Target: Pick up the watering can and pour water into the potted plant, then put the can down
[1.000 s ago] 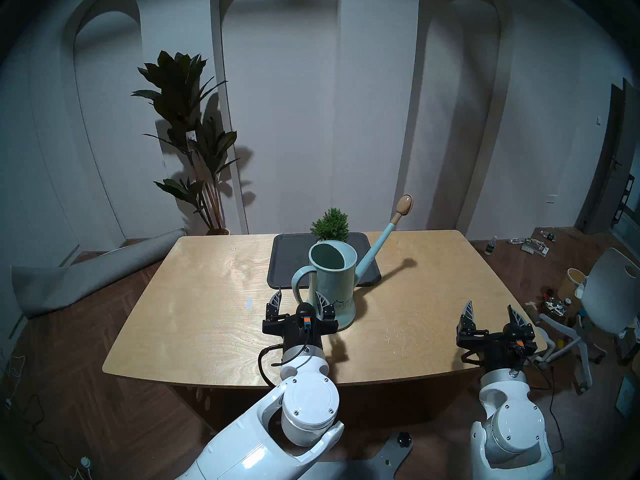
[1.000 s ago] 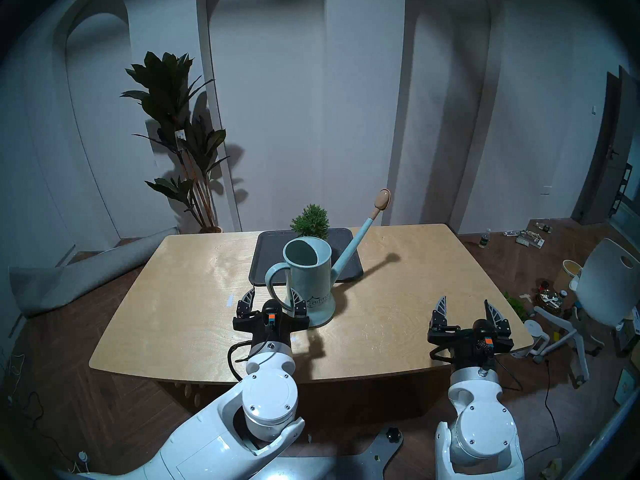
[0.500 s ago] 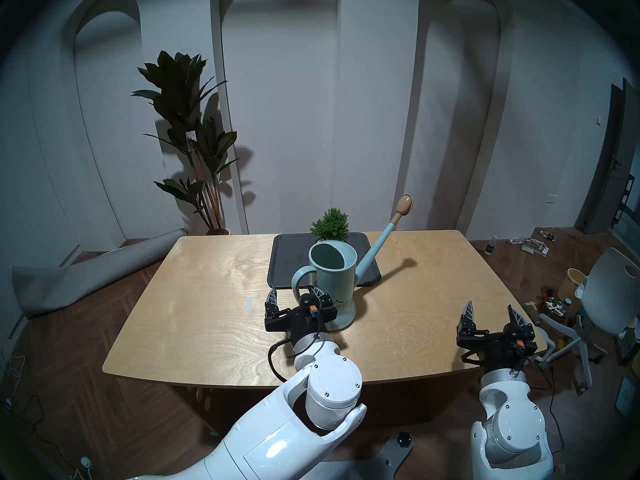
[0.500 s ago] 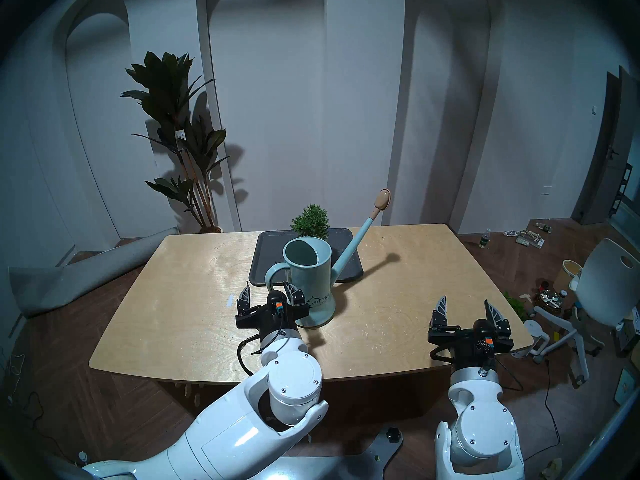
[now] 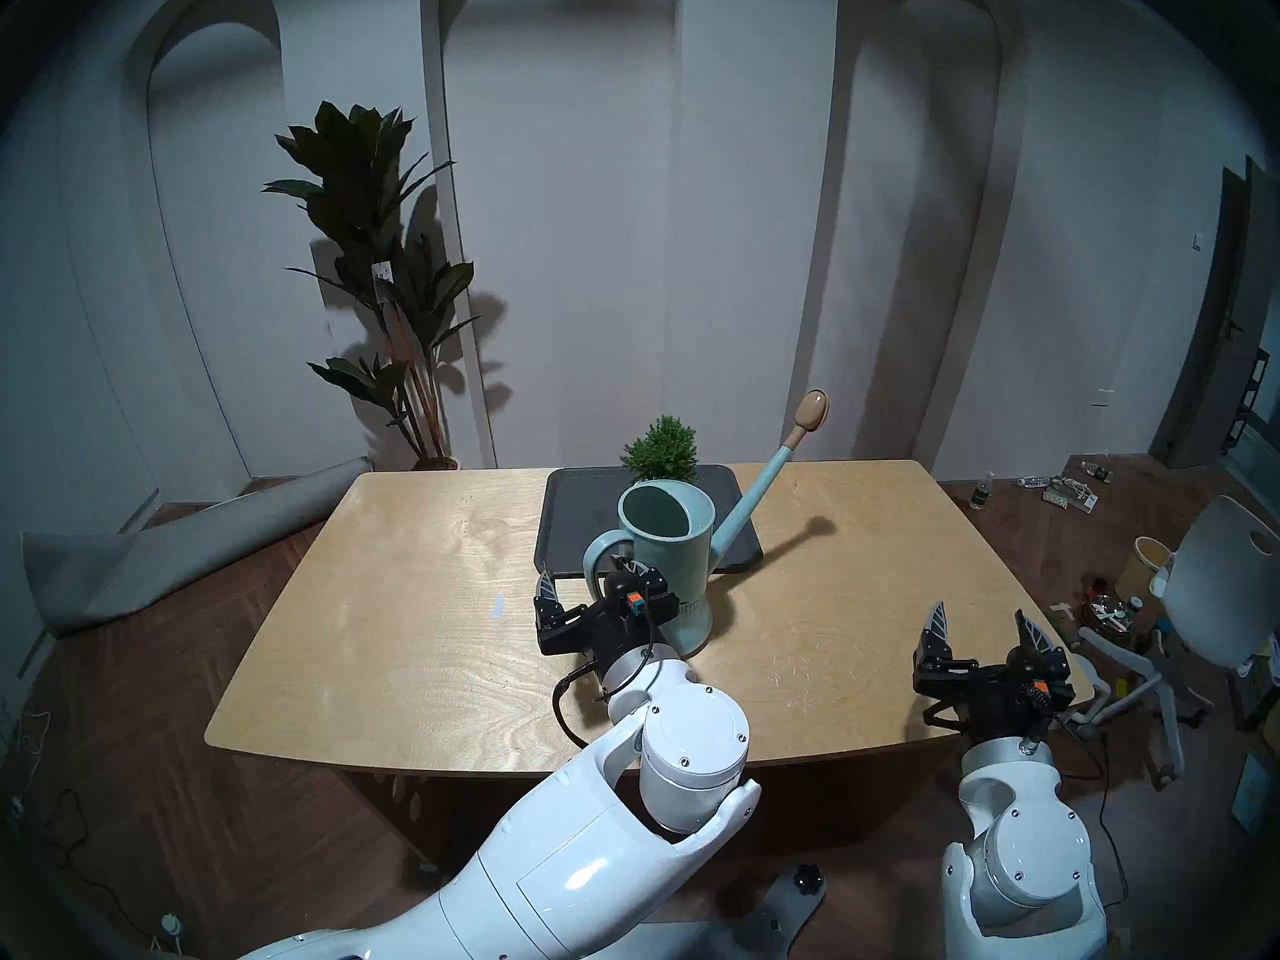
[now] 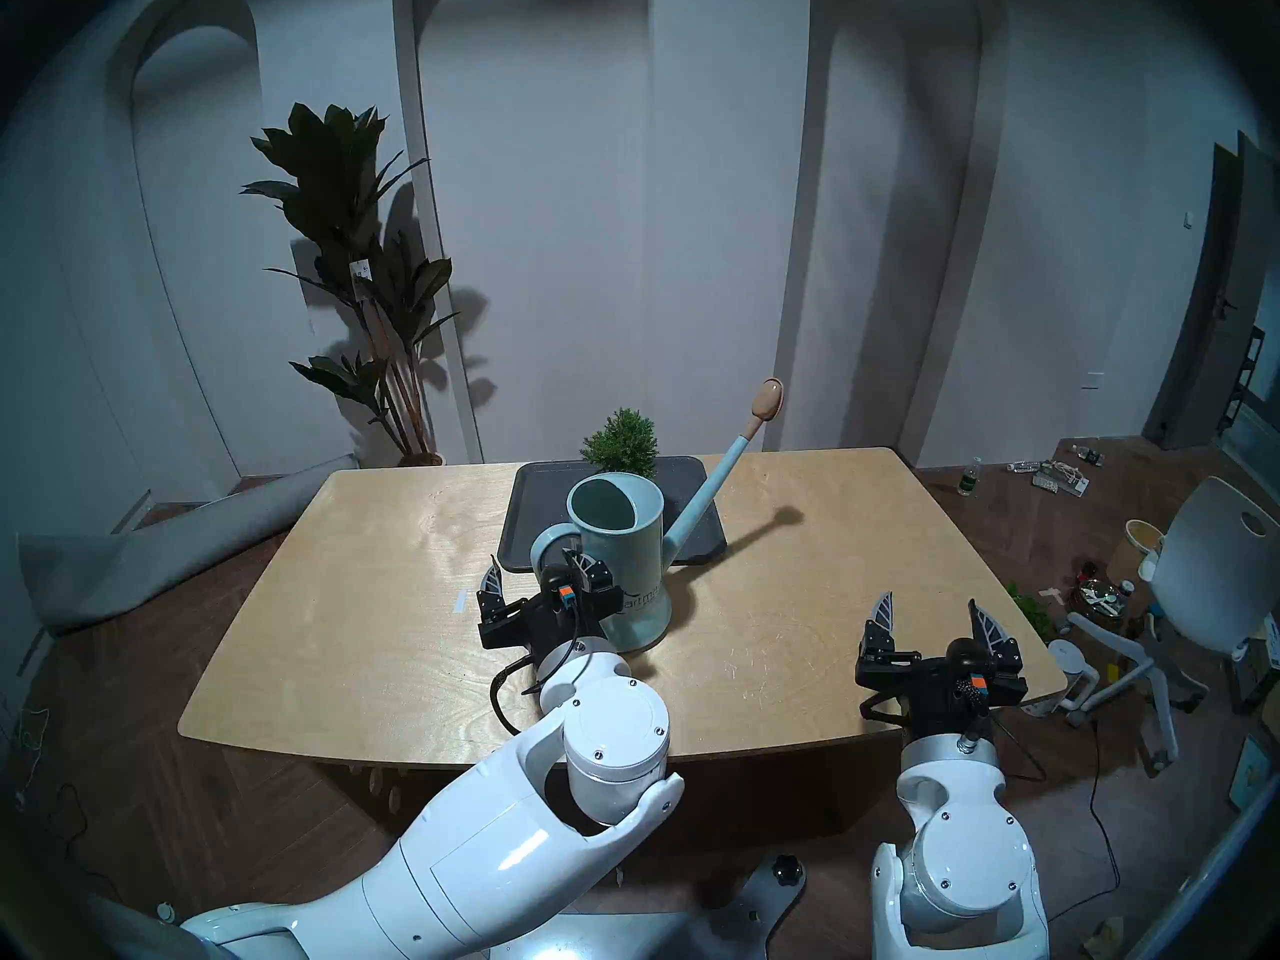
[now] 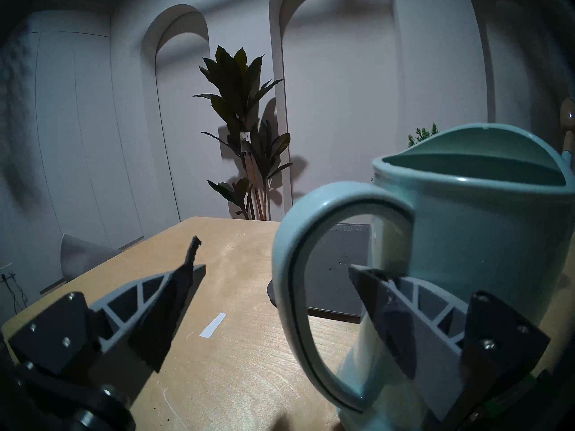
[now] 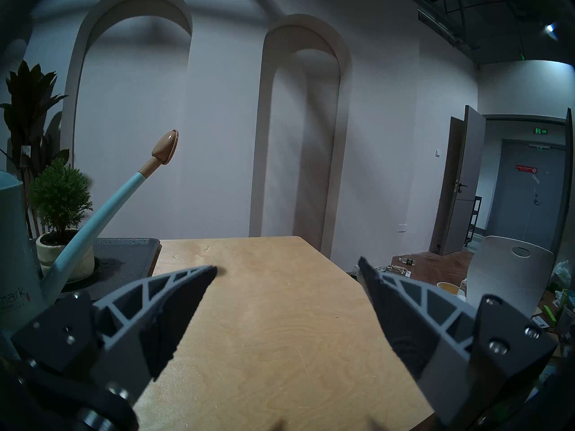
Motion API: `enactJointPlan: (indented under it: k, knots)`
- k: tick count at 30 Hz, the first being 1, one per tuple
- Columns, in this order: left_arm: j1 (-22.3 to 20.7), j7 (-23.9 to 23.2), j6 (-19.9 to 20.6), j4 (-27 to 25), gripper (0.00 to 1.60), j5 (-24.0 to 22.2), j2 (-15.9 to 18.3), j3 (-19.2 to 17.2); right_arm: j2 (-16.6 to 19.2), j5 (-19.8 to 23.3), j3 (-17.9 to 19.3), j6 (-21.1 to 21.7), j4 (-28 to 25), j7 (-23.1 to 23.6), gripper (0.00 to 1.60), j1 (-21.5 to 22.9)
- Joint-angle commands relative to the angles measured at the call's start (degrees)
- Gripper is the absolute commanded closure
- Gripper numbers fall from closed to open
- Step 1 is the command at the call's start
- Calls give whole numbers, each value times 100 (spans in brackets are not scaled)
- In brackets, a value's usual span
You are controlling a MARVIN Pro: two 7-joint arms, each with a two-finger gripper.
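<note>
The watering can's spout (image 5: 752,508) points steeply upward, so when I pour I will have to tip the watering can well forward to bring its spout about level.
The pale teal watering can (image 5: 677,567) stands upright on the table, just in front of a dark tray, its spout rising to the right to a tan rose (image 5: 812,411). My left gripper (image 5: 590,577) is open and straddles the can's loop handle (image 7: 284,275). One finger (image 7: 155,299) is outside the loop and the other reaches into it, next to the can's body. The potted plant (image 5: 661,449), a small bushy shrub in a cream pot (image 8: 51,250), sits on the tray behind the can. My right gripper (image 5: 982,622) hangs open and empty over the table's near right corner.
The dark tray (image 5: 575,522) lies at the table's far middle. A strip of white tape (image 5: 497,605) marks the tabletop left of the can. A tall dark floor plant (image 5: 374,245) stands behind the table, a rolled grey mat (image 5: 173,557) lies at left, and a white chair (image 5: 1219,591) and clutter sit at right.
My left gripper has moved forward and turned slightly, and its open fingers now sit on either side of the can's handle. The can, the plant and the right arm have not moved.
</note>
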Motion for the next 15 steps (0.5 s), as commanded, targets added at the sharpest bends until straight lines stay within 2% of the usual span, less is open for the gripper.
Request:
enactJointPlan:
  k: [1,5,9,12,15]
  knots:
    - [-245,-164,-182,-100,0,100,143,-72,1,12,15,-20,-149,5,0,-15]
    - [-171,-314,-364,-207,0,157,405,-59,-2,11,17,-19,-151,10,0,-15]
    - [-27,-516,-721,-279,0,322,786,44,-6,9,19,-20,-149,13,0,-14]
    - [5,-555,-980,-89,0,468,946,93,-9,8,20,-21,-148,16,0,-12]
    - [-78,-607,-1077,319,0,420,959,21,-11,6,21,-23,-144,17,0,-9]
